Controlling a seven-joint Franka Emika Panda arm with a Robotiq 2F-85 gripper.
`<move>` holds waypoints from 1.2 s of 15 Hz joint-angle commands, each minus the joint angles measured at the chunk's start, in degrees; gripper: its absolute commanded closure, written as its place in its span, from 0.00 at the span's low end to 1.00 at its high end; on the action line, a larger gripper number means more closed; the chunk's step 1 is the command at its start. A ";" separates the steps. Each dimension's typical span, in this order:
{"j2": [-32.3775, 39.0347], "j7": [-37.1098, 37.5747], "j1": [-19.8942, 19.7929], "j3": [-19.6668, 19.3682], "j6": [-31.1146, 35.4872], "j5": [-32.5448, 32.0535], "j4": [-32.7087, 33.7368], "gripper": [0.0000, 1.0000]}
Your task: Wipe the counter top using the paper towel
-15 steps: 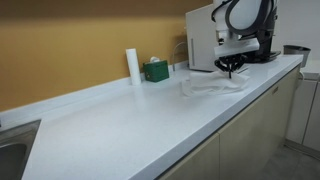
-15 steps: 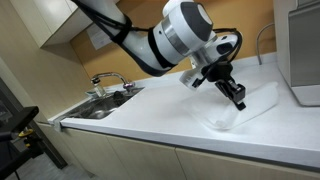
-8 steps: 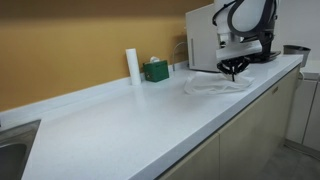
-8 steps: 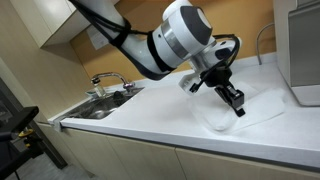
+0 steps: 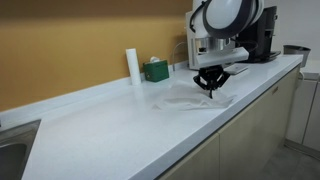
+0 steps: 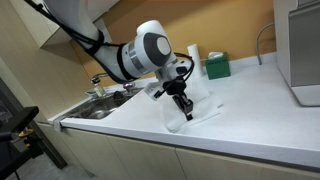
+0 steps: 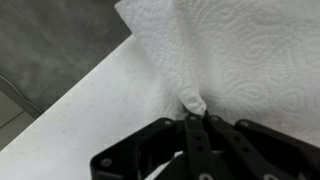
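My gripper should keep its pinch and next wipe along the counter away from the sink, because the paper towel (image 7: 128,16) is held between its fingers and still lies on the counter.
A white paper towel (image 5: 190,98) lies spread on the white counter top (image 5: 110,130); it also shows in an exterior view (image 6: 192,108) and in the wrist view (image 7: 240,50). My gripper (image 5: 211,89) points down onto the towel's near edge, close to the counter's front edge. Its fingers (image 7: 197,112) are shut together and pinch a small fold of the towel. In an exterior view the gripper (image 6: 186,112) presses on the towel's front part.
A white roll (image 5: 132,66) and a green box (image 5: 155,70) stand by the back wall. A white appliance (image 5: 203,40) stands at the counter's far end. A sink with a faucet (image 6: 105,84) sits along the counter. The counter's front edge (image 7: 60,100) drops to grey floor.
My gripper has dragged the paper towel along the counter away from the white appliance and toward the sink. The towel is pinched into a fold under the fingers.
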 commanded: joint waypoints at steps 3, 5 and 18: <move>-2.08 -8.86 0.32 3.68 -3.63 8.06 -1.95 1.00; -1.25 -5.75 0.55 1.07 -3.95 5.04 -1.38 1.00; 1.86 8.04 -4.74 -12.97 -3.69 -4.16 0.66 1.00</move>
